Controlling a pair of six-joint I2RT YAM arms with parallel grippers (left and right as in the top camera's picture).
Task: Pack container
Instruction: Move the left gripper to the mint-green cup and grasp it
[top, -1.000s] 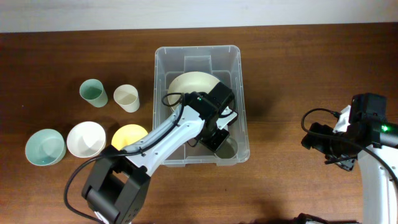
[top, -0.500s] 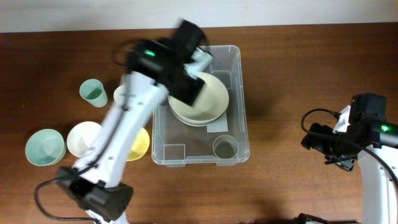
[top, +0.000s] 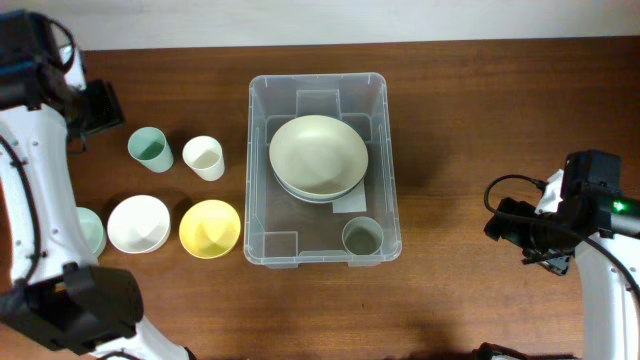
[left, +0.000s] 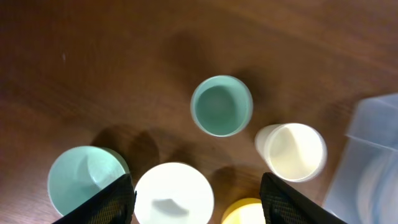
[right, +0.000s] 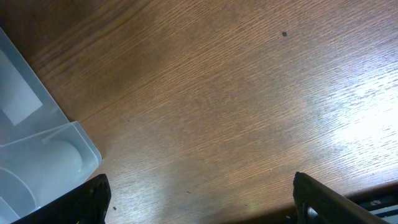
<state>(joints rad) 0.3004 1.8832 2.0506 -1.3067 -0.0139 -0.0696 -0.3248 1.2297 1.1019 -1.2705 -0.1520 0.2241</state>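
Note:
My left gripper keeps going down until its open fingers are on either side of the green cup's rim (top: 132, 146), because the green cup (top: 151, 150) is standing with its opening up, clear of the cream cup.
The clear container (top: 257, 165) stands at the table's middle and holds stacked pale bowls (top: 318, 155) and a grey-green cup (top: 362, 236) in its front right corner. To its left stand a green cup (top: 150, 148), a cream cup (top: 203, 157), a white bowl (top: 138, 223), a yellow bowl (top: 209, 228) and a teal bowl (top: 92, 232), partly hidden by my left arm. My left gripper (top: 98, 108) is open and empty, high above these; its wrist view shows the green cup (left: 221, 106), cream cup (left: 291, 151) and white bowl (left: 174, 193). My right gripper (top: 520, 235) is open and empty, right of the container.
The left wrist view also shows the teal bowl (left: 84, 180), the yellow bowl's rim (left: 245, 211) and a container corner (left: 373, 155). The right wrist view shows bare wood (right: 217, 112) and a container corner (right: 37, 149). A pale wall strip runs along the table's far edge (top: 320, 20).
My left arm let go of the grey-green cup in the container, rose out and swung to the far left above the loose cups. The right arm has not moved.

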